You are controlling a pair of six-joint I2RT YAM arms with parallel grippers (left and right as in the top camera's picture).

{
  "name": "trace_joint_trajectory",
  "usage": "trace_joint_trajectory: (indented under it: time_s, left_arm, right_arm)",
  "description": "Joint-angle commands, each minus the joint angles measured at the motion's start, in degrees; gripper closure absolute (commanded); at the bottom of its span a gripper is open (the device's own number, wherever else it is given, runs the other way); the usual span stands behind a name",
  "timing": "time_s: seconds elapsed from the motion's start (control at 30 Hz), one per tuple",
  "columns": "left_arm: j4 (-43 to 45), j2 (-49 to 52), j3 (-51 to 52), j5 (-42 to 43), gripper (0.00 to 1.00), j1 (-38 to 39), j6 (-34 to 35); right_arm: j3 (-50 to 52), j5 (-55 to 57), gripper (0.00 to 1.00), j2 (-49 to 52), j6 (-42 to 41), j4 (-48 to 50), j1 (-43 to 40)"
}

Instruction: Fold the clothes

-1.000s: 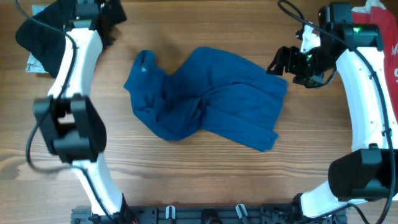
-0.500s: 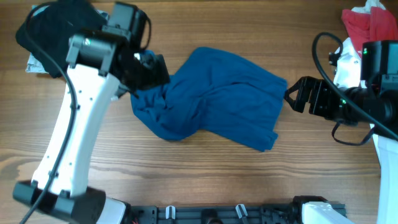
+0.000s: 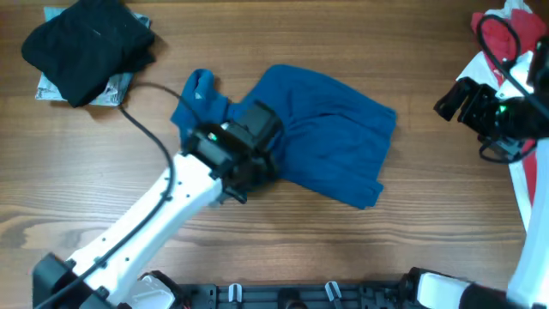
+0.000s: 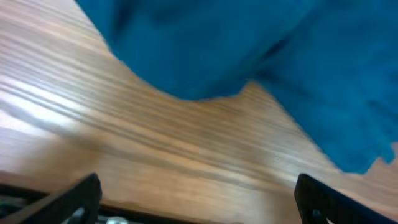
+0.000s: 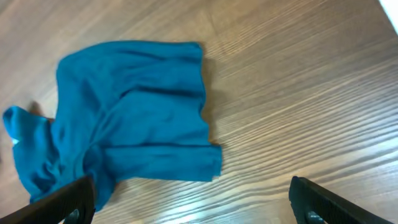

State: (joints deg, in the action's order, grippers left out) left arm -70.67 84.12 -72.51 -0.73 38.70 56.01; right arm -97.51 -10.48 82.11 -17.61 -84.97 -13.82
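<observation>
My left gripper's wide fingers have the royal-blue shirt's near edge [image 4: 199, 94] lying clear ahead, so I should continue to move toward that cloth [image 4: 202, 71] until they close on it.
The royal-blue shirt [image 3: 317, 137] lies crumpled in the middle of the wooden table; it also shows in the left wrist view [image 4: 249, 43] and the right wrist view [image 5: 130, 112]. My left gripper [image 3: 256, 153] hovers over the shirt's lower-left part, its jaws wide apart and empty [image 4: 199, 196]; that view is blurred. My right gripper [image 3: 453, 99] is open and empty, off the shirt's right edge with bare table between them [image 5: 193, 190]. A black garment [image 3: 88, 45] lies at the far left. A red and white garment [image 3: 506, 34] lies at the far right.
The black garment rests on a pale patterned piece [image 3: 118, 86]. The left arm [image 3: 154, 223] crosses the table's front left. The right arm's white link [image 3: 525, 172] runs along the right edge. A black rail [image 3: 283, 296] lines the front edge.
My left arm swung from the table's upper left down over the shirt's lower-left middle. My right gripper drew back to the right and up, away from the shirt. The shirt stayed where it was.
</observation>
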Motion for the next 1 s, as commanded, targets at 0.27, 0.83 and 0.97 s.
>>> trace_joint_trajectory:
  time_s: [0.27, 0.83, 0.97]
  left_arm:
    - [24.68, 1.25, 18.53, -3.23, 0.04, 1.90, 1.73]
    - [30.75, 2.14, 18.62, -7.72, 0.87, -7.04, -4.83]
    - [30.84, -2.01, 17.75, -5.11, 0.96, -12.20, -4.83]
  right_arm:
    - [0.15, -3.80, 0.00, 3.56, 2.45, 2.43, -0.24]
    - [0.20, -4.07, 0.00, 3.56, 3.02, 0.48, -0.24]
    - [4.52, -7.65, 0.00, 3.54, 4.11, -0.63, -0.22]
